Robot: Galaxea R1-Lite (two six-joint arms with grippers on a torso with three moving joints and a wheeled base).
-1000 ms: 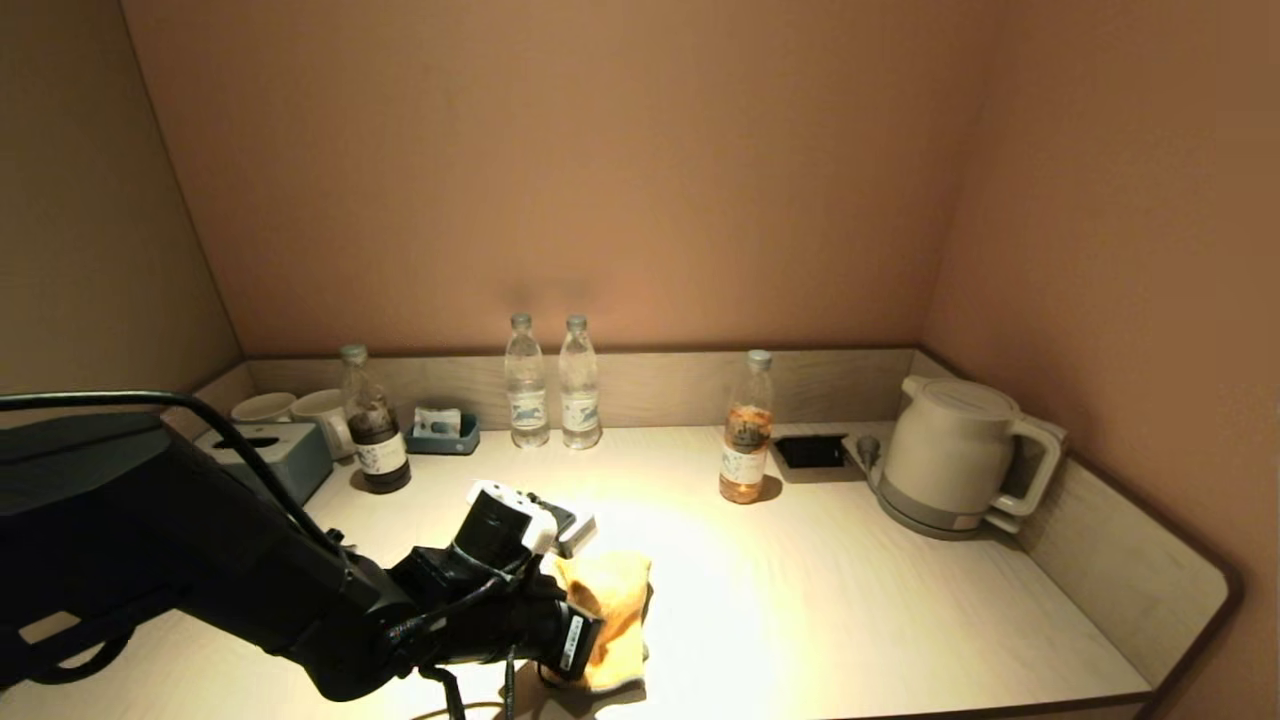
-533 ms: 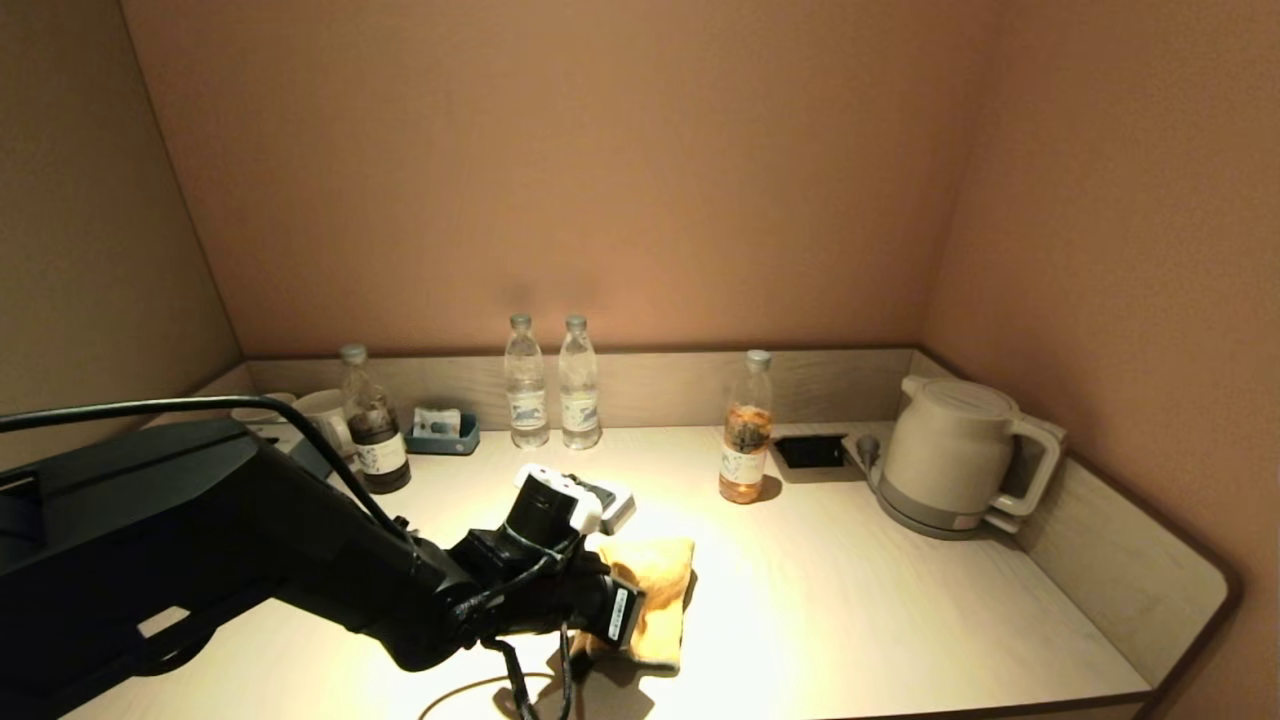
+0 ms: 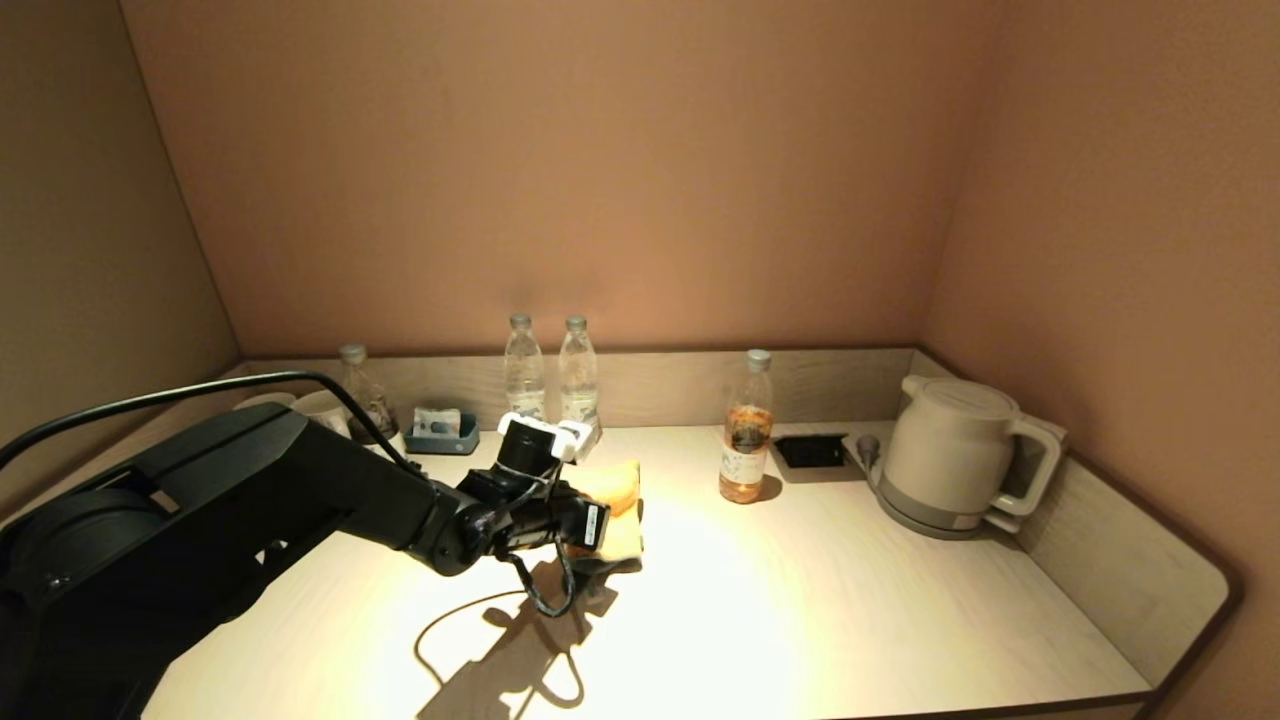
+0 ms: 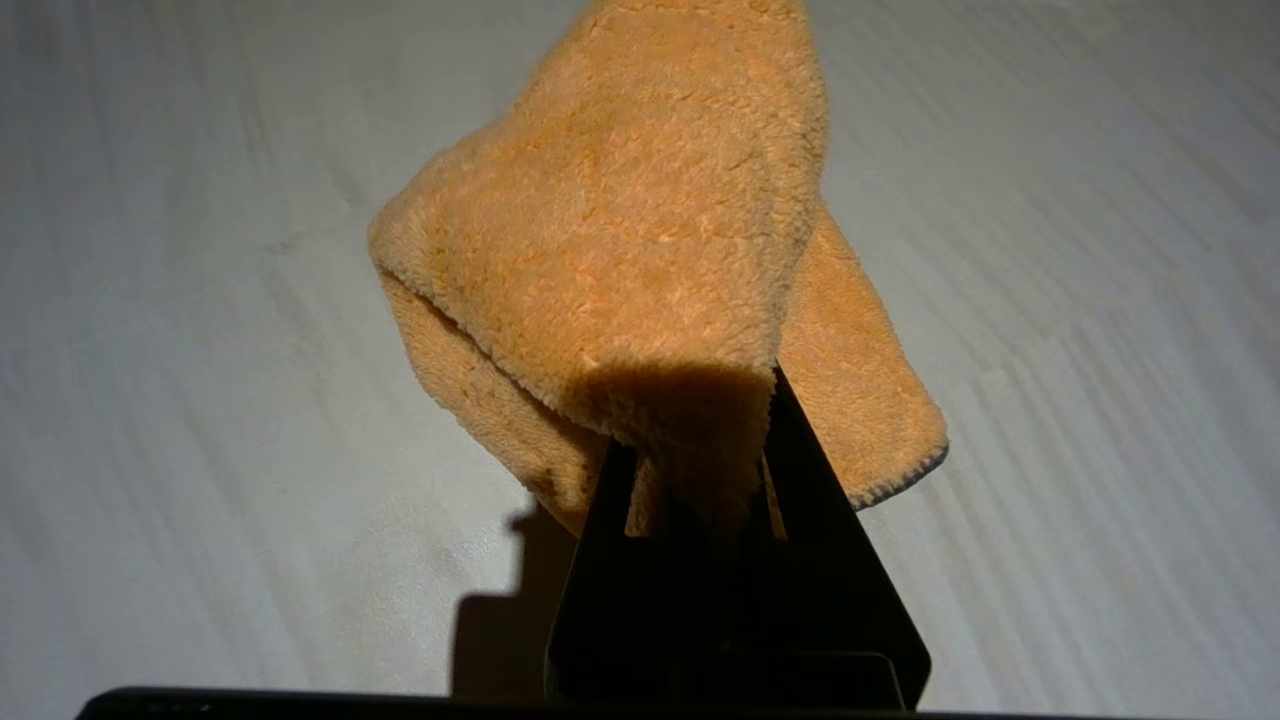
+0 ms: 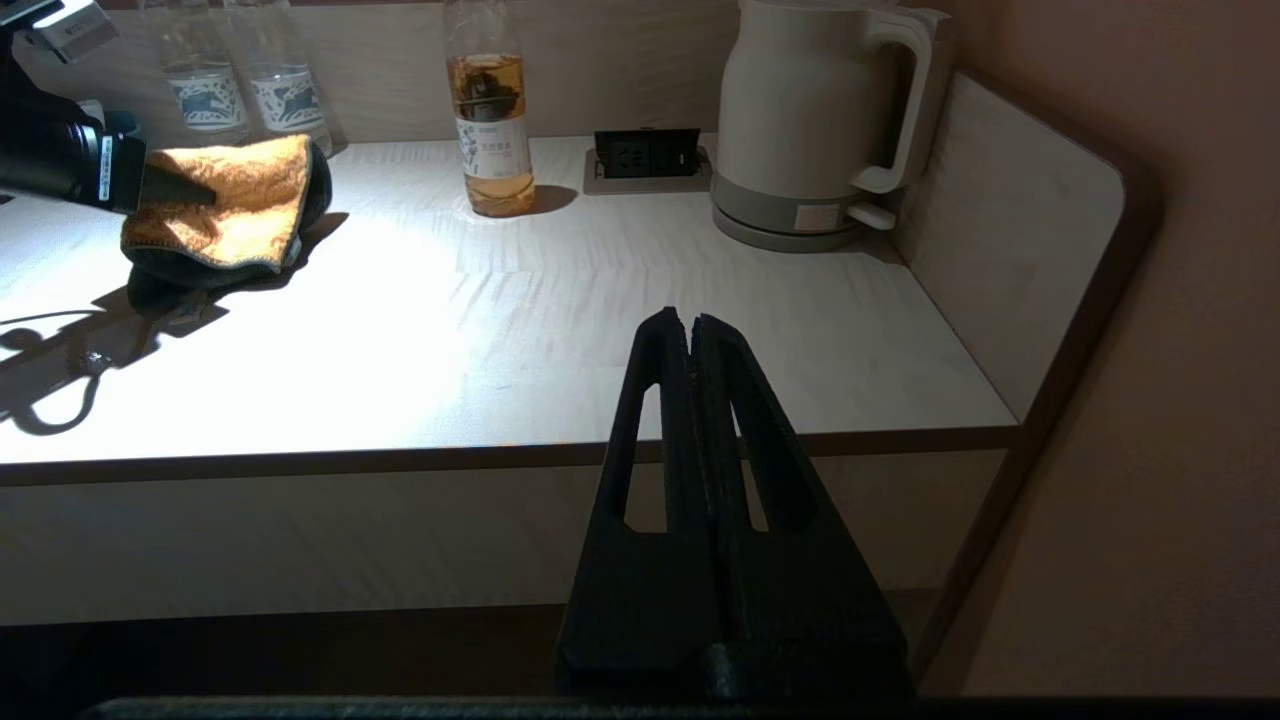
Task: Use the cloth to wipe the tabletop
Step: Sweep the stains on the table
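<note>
The cloth sits near the two clear bottles at the back, so the robot's left gripper should pull the cloth toward the front of the tabletop.
My left gripper is shut on an orange fluffy cloth, held against the pale wooden tabletop near the two clear bottles at the back, wiping it. In the left wrist view the cloth drapes over the gripper and hides the tips. The right wrist view shows the cloth at the far left of the table. My right gripper is shut and empty, parked higher than the table's front edge, out of the head view.
Two clear water bottles stand at the back, a dark bottle and cups at back left, an amber bottle, a socket panel and a white kettle at right. A small blue tray sits by the back wall.
My left arm has carried the cloth from the table's front edge towards the back, to just before the two clear bottles. The right arm has not moved.
</note>
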